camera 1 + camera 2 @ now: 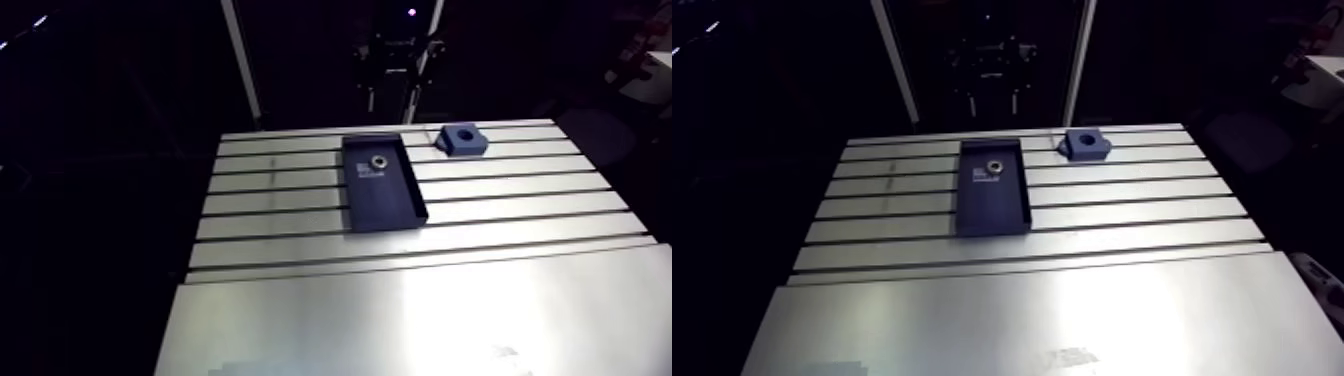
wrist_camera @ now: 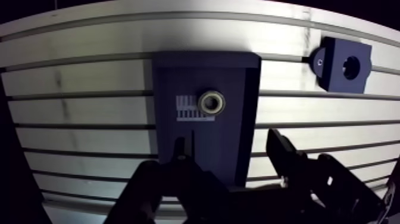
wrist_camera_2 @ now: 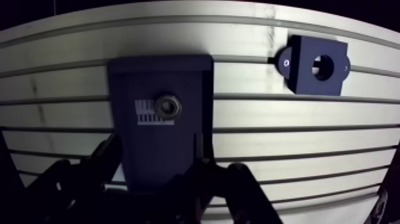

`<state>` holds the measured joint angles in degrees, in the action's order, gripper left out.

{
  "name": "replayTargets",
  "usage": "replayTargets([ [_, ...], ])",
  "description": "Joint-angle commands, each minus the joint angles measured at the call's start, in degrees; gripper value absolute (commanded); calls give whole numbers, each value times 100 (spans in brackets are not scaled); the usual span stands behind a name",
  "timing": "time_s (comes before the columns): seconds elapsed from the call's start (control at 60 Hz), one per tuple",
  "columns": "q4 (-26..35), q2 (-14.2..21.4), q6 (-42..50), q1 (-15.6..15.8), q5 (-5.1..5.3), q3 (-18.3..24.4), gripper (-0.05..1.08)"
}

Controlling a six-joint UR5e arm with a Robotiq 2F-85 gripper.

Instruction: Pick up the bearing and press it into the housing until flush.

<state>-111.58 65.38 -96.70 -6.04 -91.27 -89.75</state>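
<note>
The housing's round bore [image 2: 351,68] looks only just as wide as the bearing [image 2: 211,103], so the bearing will stick tightly at the bore's opening when I press it down.
A small metal ring bearing [image 2: 212,102] lies flat in a dark blue tray [image 2: 196,71], next to a white printed label. The dark blue housing [image 2: 336,80], a block with a round bore facing up, sits on the table beyond and to the right of the tray. In the wrist view my gripper [image 2: 227,143] hangs above the tray's near end. It is open, with nothing between its fingers [image 2: 178,149], and the bearing lies ahead of them. In the arm view the gripper [image 1: 395,60] is a dim shape above the table's far edge.
The slotted aluminium table [image 1: 520,200] carries only the tray and the housing [image 1: 465,146]. A smooth metal plate [image 1: 420,320] covers the near part. White upright posts [image 1: 243,70] stand behind the far edge.
</note>
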Motion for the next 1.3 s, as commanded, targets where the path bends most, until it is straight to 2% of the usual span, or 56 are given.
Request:
replayTargets([
  [0.017, -190, -126, -11, 15, 16, -137, 32],
  [0.233, -586, -201, -237, 22, 35, -328, 38],
  [0.8, -790, -502, -241, 6, 18, -486, 38],
  [1.3, -809, -618, -215, 41, 9, -486, 38],
])
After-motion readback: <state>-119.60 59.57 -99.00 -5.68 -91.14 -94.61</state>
